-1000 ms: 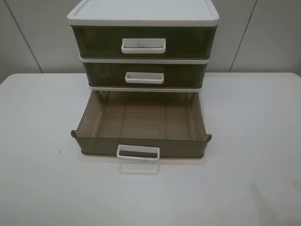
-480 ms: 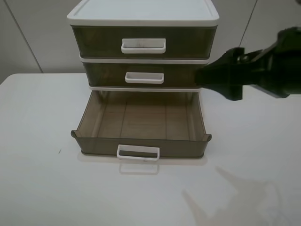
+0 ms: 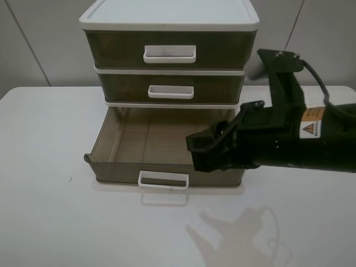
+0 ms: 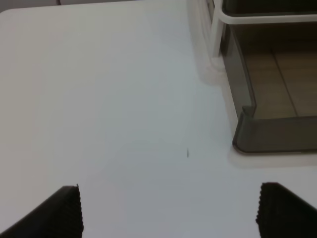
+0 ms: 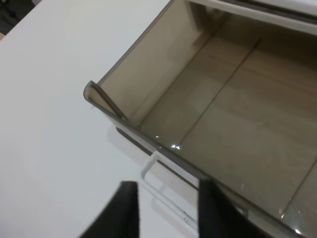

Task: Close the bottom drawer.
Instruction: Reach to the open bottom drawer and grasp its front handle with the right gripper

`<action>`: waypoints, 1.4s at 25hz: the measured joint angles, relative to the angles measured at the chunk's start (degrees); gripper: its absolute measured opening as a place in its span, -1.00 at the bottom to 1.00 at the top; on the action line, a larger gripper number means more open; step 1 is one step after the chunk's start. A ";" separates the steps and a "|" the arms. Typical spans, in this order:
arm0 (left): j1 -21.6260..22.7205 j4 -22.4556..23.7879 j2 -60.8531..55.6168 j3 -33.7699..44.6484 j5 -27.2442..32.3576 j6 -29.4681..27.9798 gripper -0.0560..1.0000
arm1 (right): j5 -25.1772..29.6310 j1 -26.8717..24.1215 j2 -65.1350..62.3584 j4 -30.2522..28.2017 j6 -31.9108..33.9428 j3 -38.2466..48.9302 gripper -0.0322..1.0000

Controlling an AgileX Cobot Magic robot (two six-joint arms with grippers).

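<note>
My right gripper is in the air above the bottom drawer's front side (image 3: pixel 219 179). It should move back, go down in front of the white handle (image 3: pixel 163 180) and push from the front.
The bottom drawer (image 3: pixel 161 139) is pulled far out of the white-framed unit (image 3: pixel 169 16), and its inside holds nothing. Its white loop handle (image 3: pixel 163 179) sits at the middle of the front wall. My right gripper (image 3: pixel 196 154) reaches in from the right and hovers over the drawer's front right part. In the right wrist view its fingers (image 5: pixel 128 210) stand slightly apart, empty, above the front wall and the handle (image 5: pixel 156 171) of the drawer (image 5: pixel 237 114). My left gripper (image 4: pixel 171 213) is wide open over bare table, to the left of the drawer's front left corner (image 4: pixel 247 139).
The two upper drawers (image 3: pixel 169 50) (image 3: pixel 171 88) are shut. The unit stands at the back of a white table (image 3: pixel 50 211), against a grey wall. A tiny dark mark (image 3: pixel 70 178) lies on the table left of the drawer.
My right arm has come in from the right, moving left and down to hover over the drawer's front right part. The drawer has not moved.
</note>
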 joint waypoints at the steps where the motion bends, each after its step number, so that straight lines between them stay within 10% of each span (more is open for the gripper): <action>1: 0.00 0.00 0.00 0.00 0.00 0.00 0.47 | -2.00 0.91 0.33 0.75 -0.06 0.84 -0.76; 10: 0.00 0.00 0.00 0.00 0.00 0.00 0.47 | -15.84 4.33 9.13 3.25 -10.06 4.59 -0.89; 19: 0.00 0.00 0.00 0.00 0.00 0.00 0.47 | -23.50 4.33 16.63 20.70 -25.99 4.59 -0.90; 28: 0.00 0.00 0.00 0.00 0.00 0.00 0.47 | -24.73 4.33 22.04 20.21 -27.13 4.54 -0.90; 35: 0.00 0.00 0.00 0.00 0.00 0.00 0.47 | -25.22 6.53 22.50 9.35 -27.08 4.54 -0.90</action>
